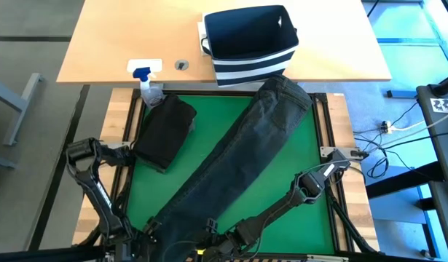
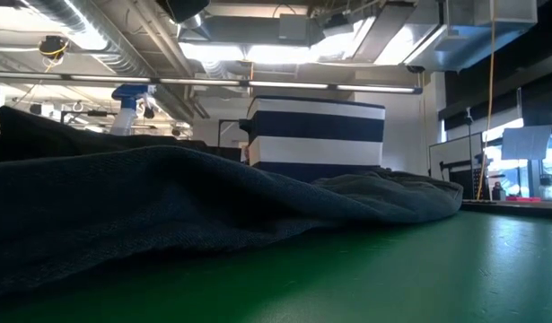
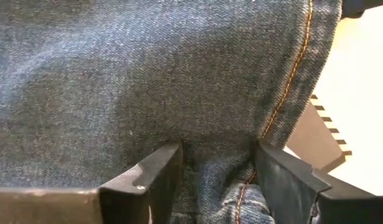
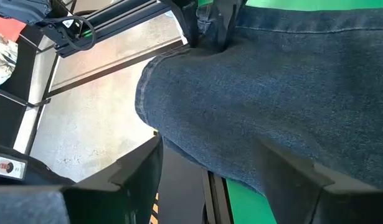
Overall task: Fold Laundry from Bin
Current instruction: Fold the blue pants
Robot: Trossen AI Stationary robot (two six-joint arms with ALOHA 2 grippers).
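Observation:
My left gripper needs to pull the jeans' near end (image 4: 182, 93) inward, since it hangs past the mat's near edge, before my right gripper takes the jeans' hem (image 4: 145, 102).
Dark blue jeans (image 1: 245, 145), folded lengthwise, lie slantwise across the green mat (image 1: 296, 211) from its near left to the far right, flat on the mat. In the low view the jeans (image 2: 213, 197) fill the foreground. The navy bin (image 1: 253, 62) with white stripes stands on the wooden table beyond the mat. A folded black garment (image 1: 164, 131) rests on the mat's left side. My left gripper (image 3: 216, 168) is open and down on the jeans' near end. My right gripper (image 4: 210, 174) is open, with the jeans' side edge (image 4: 241, 155) just beyond its fingers. My left gripper comes at the jeans steeply from above, near their near end. Its open fingertips (image 3: 169, 158) stand against the denim on either side of a raised ridge of cloth with an orange-stitched seam (image 3: 241, 190). The jeans stay lying on the mat. Whether my right gripper touches the jeans I cannot tell.
A clear spray bottle (image 1: 147, 84) with a blue nozzle stands at the mat's far left corner, by the black garment. The jeans' near end (image 4: 147, 87) hangs past the mat's near edge over the floor. Bare green mat shows to the right of the jeans.

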